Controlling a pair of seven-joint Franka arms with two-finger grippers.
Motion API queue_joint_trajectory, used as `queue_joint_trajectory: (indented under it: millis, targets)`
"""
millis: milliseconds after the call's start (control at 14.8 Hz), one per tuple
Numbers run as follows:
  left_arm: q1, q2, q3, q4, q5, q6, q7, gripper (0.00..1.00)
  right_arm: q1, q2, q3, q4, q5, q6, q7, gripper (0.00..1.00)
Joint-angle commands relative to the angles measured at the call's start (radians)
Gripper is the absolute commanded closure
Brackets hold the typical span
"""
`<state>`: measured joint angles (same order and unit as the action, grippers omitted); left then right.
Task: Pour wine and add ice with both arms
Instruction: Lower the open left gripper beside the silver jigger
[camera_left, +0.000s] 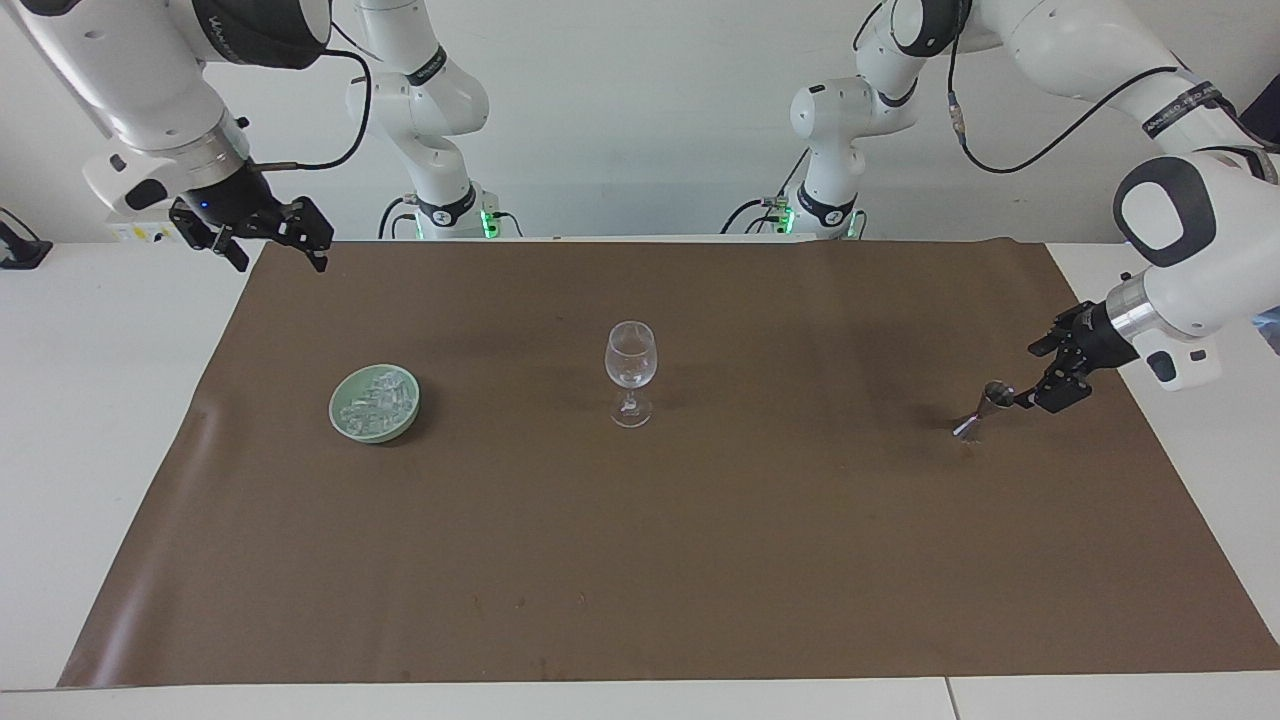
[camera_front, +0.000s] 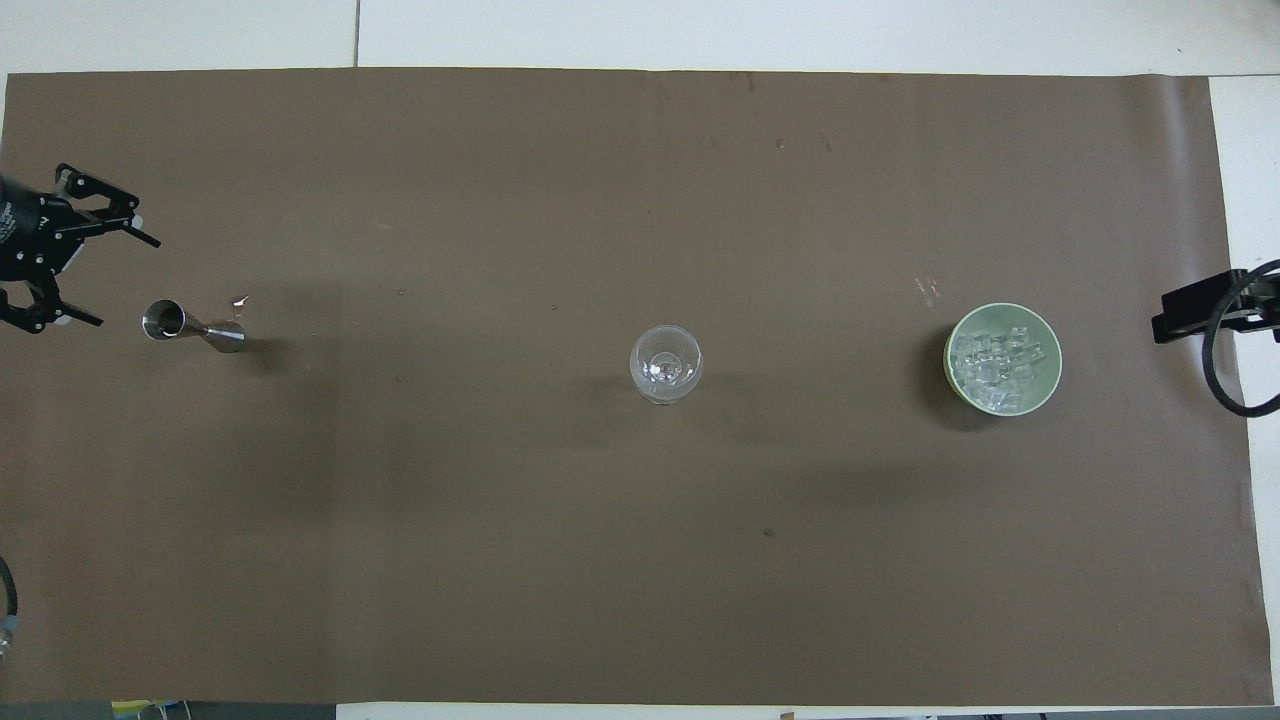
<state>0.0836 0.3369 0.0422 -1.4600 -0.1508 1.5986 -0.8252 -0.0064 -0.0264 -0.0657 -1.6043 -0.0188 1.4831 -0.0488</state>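
Note:
I should back off, level my open fingers and bring them around the jigger's waist (camera_front: 200, 330), because my left gripper slants with one finger aimed at the jigger's rim (camera_front: 164, 318).
A clear wine glass (camera_left: 631, 375) stands upright mid-mat; it also shows in the overhead view (camera_front: 666, 363). A green bowl (camera_left: 344, 420) holds the ice (camera_left: 377, 398), toward the right arm's end; the bowl (camera_front: 1052, 385) and ice (camera_front: 1000, 358) also show from overhead. A small metal jigger (camera_left: 985, 408) stands toward the left arm's end, seen from overhead as well (camera_front: 190, 327). My left gripper (camera_left: 1030, 375) is open and empty, low beside the jigger without touching it; overhead shows its spread fingers (camera_front: 118, 281). My right gripper (camera_left: 270, 235) is open and empty, raised over the mat's side edge, about midway along.
A brown mat (camera_left: 700, 560) covers most of the white table (camera_left: 100, 400). A black cable loop (camera_front: 1225, 375) hangs by the right gripper's tip (camera_front: 1190, 312) at the mat's edge.

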Motion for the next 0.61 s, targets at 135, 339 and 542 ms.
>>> queue_joint_trajectory:
  millis: [135,339,542]
  targets:
    - [-0.031,-0.035,0.004,-0.051,-0.006,0.032,-0.046,0.0,-0.009,-0.021,0.004,-0.026,0.008,0.009,-0.013,0.0]
    - [-0.012,-0.035,0.004,-0.056,-0.048,0.044,-0.061,0.0,-0.01,-0.021,0.004,-0.026,0.008,0.011,-0.013,0.0]
    - [0.067,-0.03,0.008,-0.075,-0.188,0.064,-0.065,0.0,-0.01,-0.021,0.004,-0.026,0.008,0.011,-0.013,0.0]
